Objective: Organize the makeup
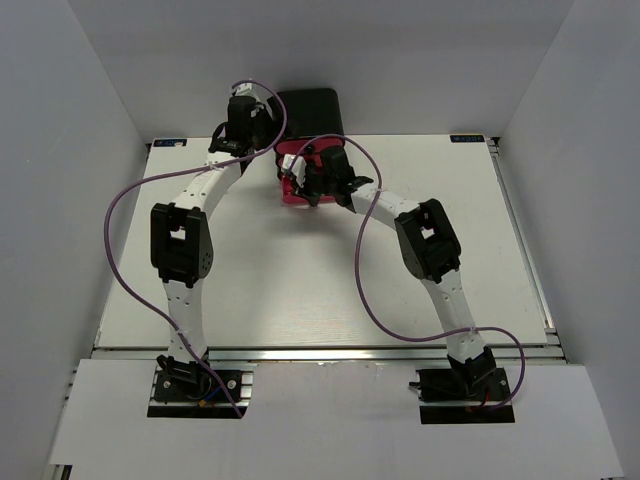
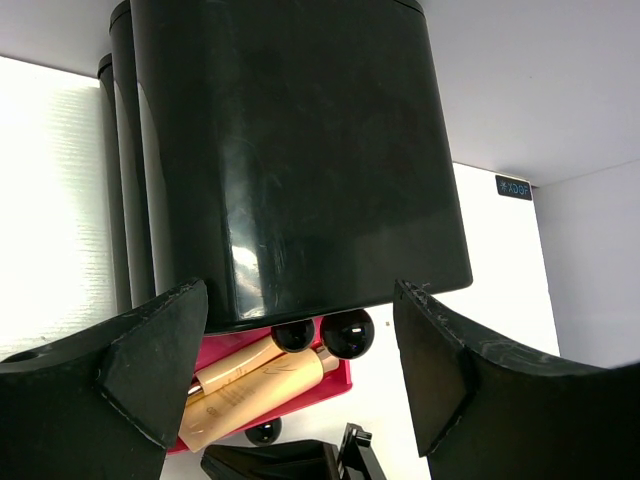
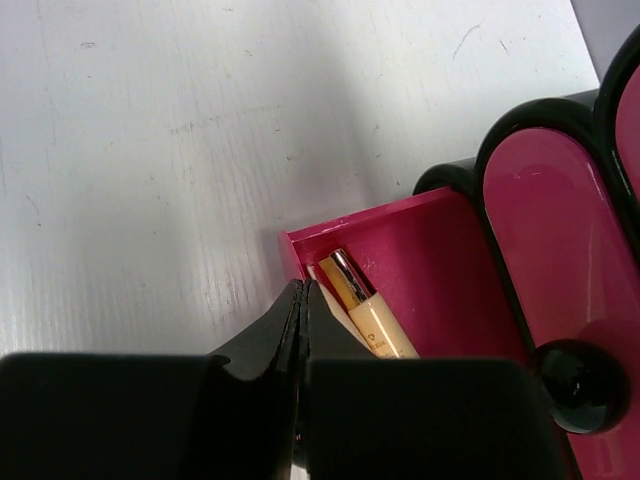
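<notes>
I should nudge the beige tubes with my shut right gripper next, because it is still reaching over them in the open drawer [image 2: 262, 392]. It's too early to back out and push the drawer in.
The black box [image 1: 312, 108] stands at the table's back middle, its lowest pink drawer [image 1: 296, 192] pulled out. In the left wrist view two beige tubes [image 2: 255, 385] lie in that drawer [image 2: 340, 378] below the box [image 2: 290, 150]. My left gripper [image 2: 300, 295] is open, one finger at each side of the box's front, by the box's left side in the top view [image 1: 250, 122]. My right gripper [image 3: 300, 288] is shut with nothing seen between the fingers, its tip over the open drawer's [image 3: 430, 250] outer corner, beside a beige stick [image 3: 368, 310] with a gold cap. It also shows in the top view [image 1: 306, 184].
Two closed pink drawer fronts [image 3: 540, 230] with a black knob [image 3: 570, 385] sit above the open one. Black knobs [image 2: 347, 333] hang over the drawer. The white table [image 1: 300, 290] is walled by grey panels on the left, right and back.
</notes>
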You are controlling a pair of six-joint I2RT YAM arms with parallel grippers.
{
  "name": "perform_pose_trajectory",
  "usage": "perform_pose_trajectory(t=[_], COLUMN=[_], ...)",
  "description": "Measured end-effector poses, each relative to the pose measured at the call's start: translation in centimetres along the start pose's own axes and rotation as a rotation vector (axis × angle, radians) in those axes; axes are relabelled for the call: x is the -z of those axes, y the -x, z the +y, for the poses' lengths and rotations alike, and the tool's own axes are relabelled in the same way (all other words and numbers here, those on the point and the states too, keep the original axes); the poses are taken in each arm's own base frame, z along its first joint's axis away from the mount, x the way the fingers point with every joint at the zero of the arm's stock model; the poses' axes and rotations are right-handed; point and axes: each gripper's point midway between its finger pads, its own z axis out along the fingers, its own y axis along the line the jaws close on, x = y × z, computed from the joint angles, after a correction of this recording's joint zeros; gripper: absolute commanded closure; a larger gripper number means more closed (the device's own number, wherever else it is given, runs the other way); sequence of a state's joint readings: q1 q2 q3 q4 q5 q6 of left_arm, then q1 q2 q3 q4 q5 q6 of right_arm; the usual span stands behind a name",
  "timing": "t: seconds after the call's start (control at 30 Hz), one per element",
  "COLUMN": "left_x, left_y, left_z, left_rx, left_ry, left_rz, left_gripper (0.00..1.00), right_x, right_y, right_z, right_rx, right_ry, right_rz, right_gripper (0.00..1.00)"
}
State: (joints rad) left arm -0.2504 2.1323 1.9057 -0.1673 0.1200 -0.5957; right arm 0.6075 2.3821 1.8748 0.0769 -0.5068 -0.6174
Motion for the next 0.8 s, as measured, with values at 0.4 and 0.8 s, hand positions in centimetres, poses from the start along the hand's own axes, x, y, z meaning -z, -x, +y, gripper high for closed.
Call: perform_pose_trajectory(t=[0.4, 0.8], left_x=[0.0, 0.0], left_y=[0.0, 0.0], left_z=[0.0, 0.0], left_rx=[0.001, 0.006], left_ry=[0.0, -0.001], left_rz=[-0.001, -0.001], left_gripper=[0.16, 0.16], right_x=[-0.6, -1.4], right_y=[-0.8, -2.4], right_z=[-1.1, -3.0], right_rx=[0.016, 0.021], right_ry=[-0.041, -0.124], right_rz=[0.028, 0.085], right_gripper=[1.0, 1.0])
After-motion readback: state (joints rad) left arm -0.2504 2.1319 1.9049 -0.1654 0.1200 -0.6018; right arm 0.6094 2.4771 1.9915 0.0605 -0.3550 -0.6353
